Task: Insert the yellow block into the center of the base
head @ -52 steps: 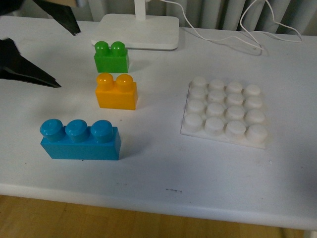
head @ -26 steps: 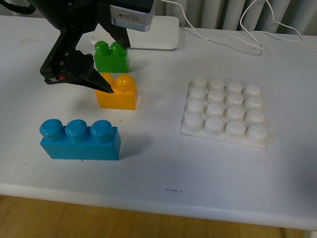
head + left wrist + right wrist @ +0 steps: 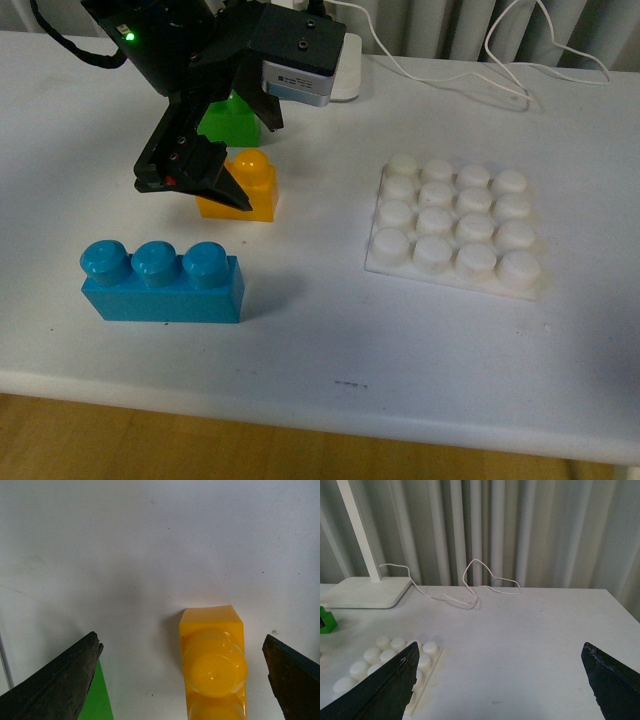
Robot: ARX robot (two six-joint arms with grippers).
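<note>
The base will move and turn a little when I push the yellow block onto it, because the base's thin edges (image 3: 450,284) are free all around.
The yellow block (image 3: 252,186) stands on the white table, left of the base (image 3: 455,226). My left gripper (image 3: 262,168) is open and hangs over the yellow block, hiding one of its studs. In the left wrist view the yellow block (image 3: 214,666) lies between the open fingers of the left gripper (image 3: 181,645), closer to one finger, with neither finger touching it. My right gripper (image 3: 500,652) is open and empty above bare table, with the base (image 3: 380,655) off to one side. The right arm does not show in the front view.
A green two-stud brick (image 3: 232,122) stands just behind the yellow block, partly hidden by the left arm. A blue three-stud brick (image 3: 165,282) stands near the front left. The white lamp foot (image 3: 367,592) and its cable (image 3: 470,587) lie at the back.
My left arm has come in from the back left, moving right and down over the yellow block. The bricks and the base have not moved.
</note>
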